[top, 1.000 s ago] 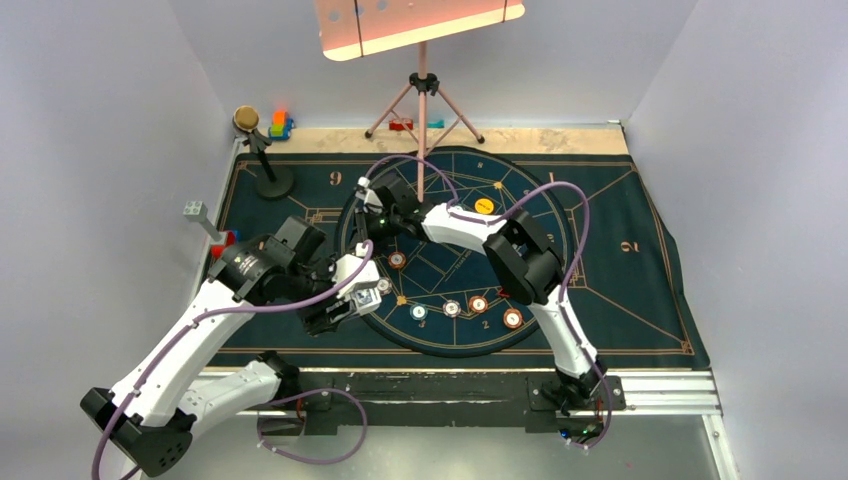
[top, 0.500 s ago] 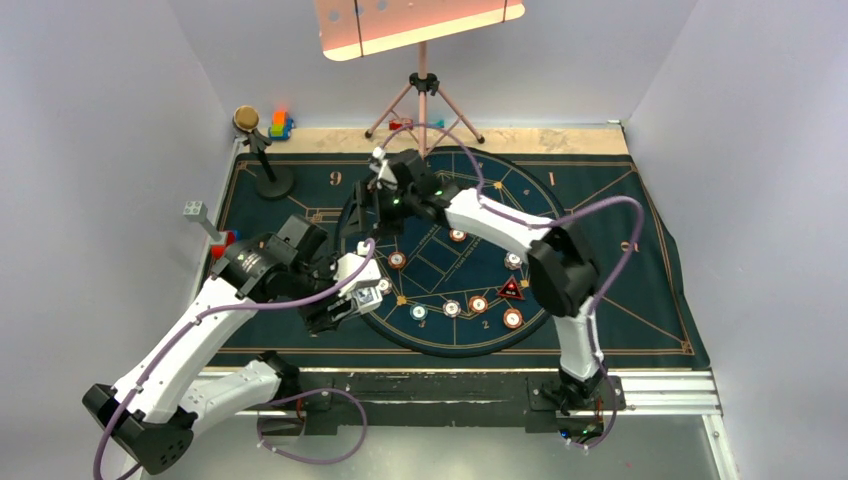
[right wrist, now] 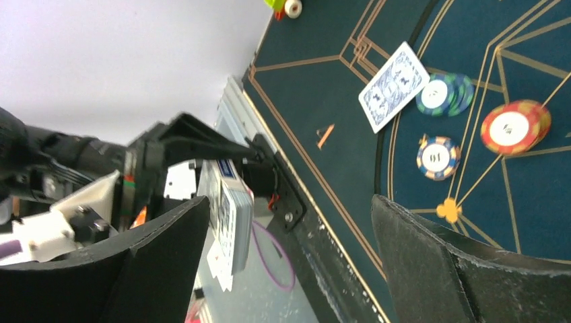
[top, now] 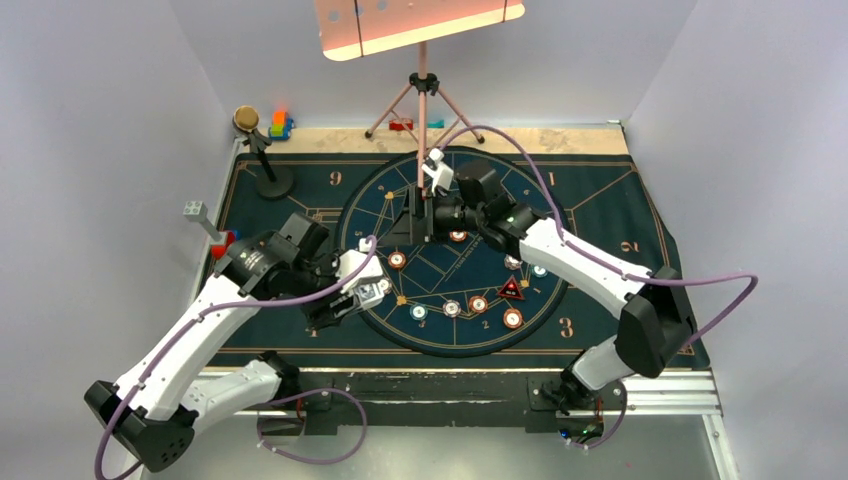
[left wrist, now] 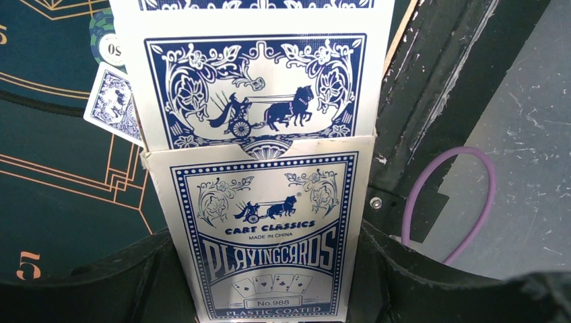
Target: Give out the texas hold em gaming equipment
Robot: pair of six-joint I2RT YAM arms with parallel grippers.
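My right gripper should go next, because cards stick out of the box's open top (left wrist: 264, 145), clear of my left gripper. It should move on toward their ends (left wrist: 257, 21) until it closes there.
My left gripper (top: 352, 296) (left wrist: 262, 286) is shut on a blue-and-white playing-card box (left wrist: 261, 232), and cards (left wrist: 256, 87) stick out of its open top. It hangs over the circle's near-left edge. A single card (left wrist: 113, 104) (right wrist: 394, 86) lies face down on the mat beside a teal chip (left wrist: 106, 33) (right wrist: 441, 94). My right gripper (top: 412, 216) (right wrist: 289, 202) stands open and empty above the upper middle of the circle. Orange chips (top: 397, 260) and white chips (top: 451, 308) ring the circle. A red-edged triangular marker (top: 511, 290) lies at the right. The card box (right wrist: 229, 215) also shows in the right wrist view.
A pink tripod (top: 422, 110) stands at the back, one leg reaching the circle near my right gripper. A microphone stand (top: 262, 160) and toy blocks (top: 280, 125) sit at the back left. A grey block (top: 195, 210) and a red block (top: 222, 240) lie off the dark mat (top: 620, 290).
My right gripper has opened and swung from the circle's upper left toward its upper middle, the arm stretching out to the right and uncovering the triangular marker. The left arm has hardly moved.
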